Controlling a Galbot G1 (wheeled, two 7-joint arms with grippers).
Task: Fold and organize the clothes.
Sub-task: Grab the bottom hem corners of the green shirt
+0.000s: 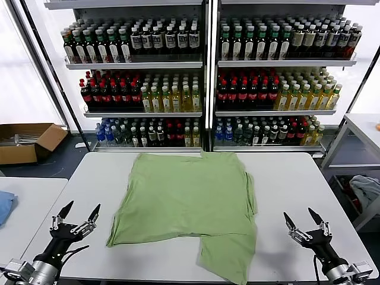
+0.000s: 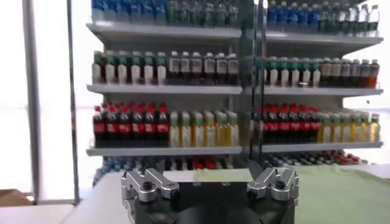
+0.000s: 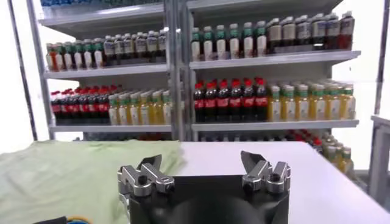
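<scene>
The light green flap lies flat with clear table up to my open fingers, so my right gripper should continue until closing on the shirt flap's front corner.
A plain light green shirt lies spread flat on the white table, with a flap hanging toward the front edge at the right. No collar, buttons or logo show on it. My left gripper is open and empty near the front left corner, left of the shirt. My right gripper is open and empty near the front right, right of the shirt. The shirt shows in the right wrist view and as a strip in the left wrist view.
Shelves of bottled drinks stand behind the table. A second white table at the left carries a blue cloth. A cardboard box sits on the floor at the left. Another table stands at the right.
</scene>
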